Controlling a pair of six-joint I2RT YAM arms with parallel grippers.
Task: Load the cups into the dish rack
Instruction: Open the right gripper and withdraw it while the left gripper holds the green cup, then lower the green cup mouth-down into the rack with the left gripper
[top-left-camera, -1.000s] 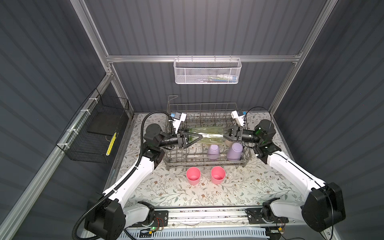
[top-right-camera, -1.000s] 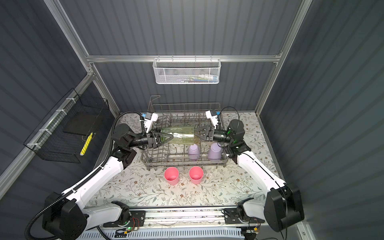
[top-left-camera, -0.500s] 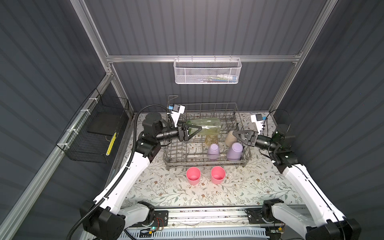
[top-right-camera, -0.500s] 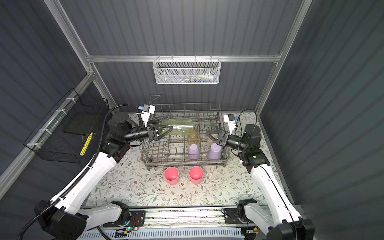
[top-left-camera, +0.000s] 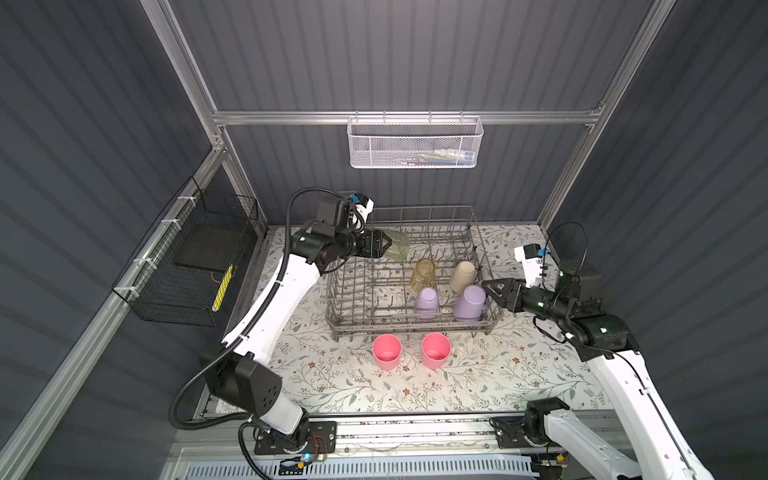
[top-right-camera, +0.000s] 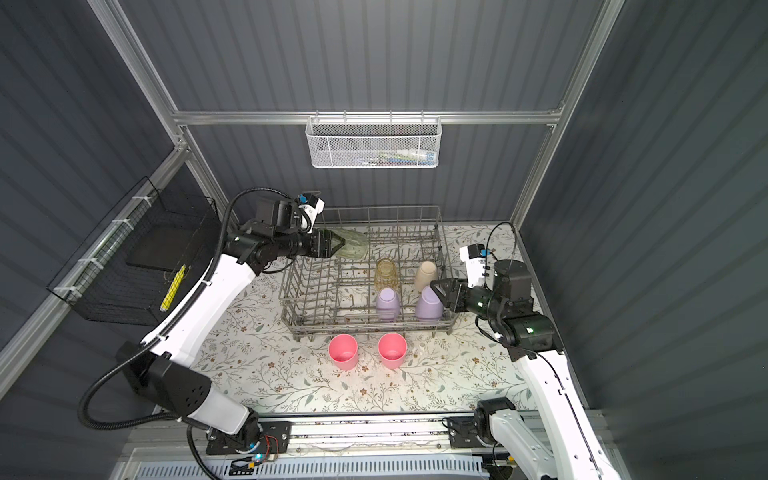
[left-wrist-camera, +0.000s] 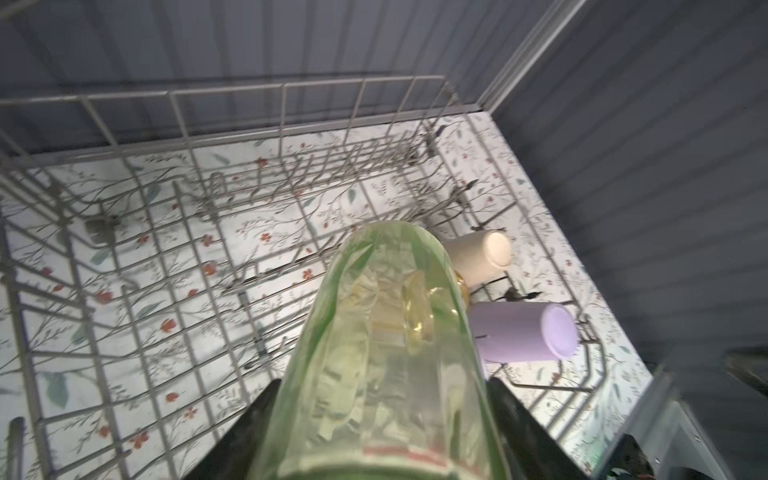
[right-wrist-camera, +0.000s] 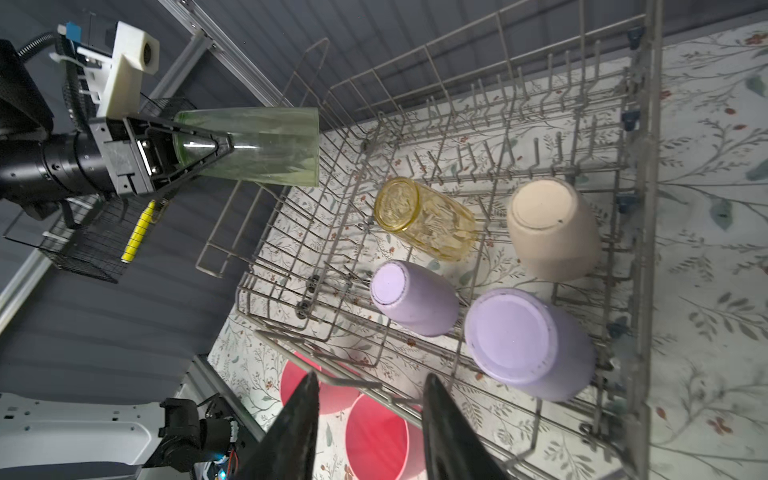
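I keep tipping the green cup's open end (top-left-camera: 405, 246), which points away from my left gripper, down until it meets the rack (top-left-camera: 385, 280) next to the yellow cup.
My left gripper (top-left-camera: 384, 245) is shut on the clear green ribbed cup (top-left-camera: 398, 245), which lies sideways in the air over the back left corner of the grey wire dish rack (top-left-camera: 374, 332). In the left wrist view the green cup (left-wrist-camera: 390, 332) fills the space between the black fingers. Upside down in the rack's right half stand a clear yellow cup (top-left-camera: 424, 272), a beige cup (top-left-camera: 463, 276) and two lilac cups (top-left-camera: 427, 303) (top-left-camera: 469, 303). Two pink cups (top-left-camera: 387, 351) (top-left-camera: 435, 350) stand upright on the table before the rack. My right gripper (right-wrist-camera: 371, 378) hangs open and empty at the rack's right wall.
A white mesh basket (top-left-camera: 415, 143) hangs on the back wall. On the left wall hangs a black wire basket (top-left-camera: 187, 266) with a yellow item in it. A floral cloth (top-left-camera: 498, 374) covers the table, and a metal rail (top-left-camera: 415, 428) runs along its front.
The right gripper has left the green cup's end and drawn back to the rack's right side. The left gripper has carried the cup from the rack's middle to its back left corner.
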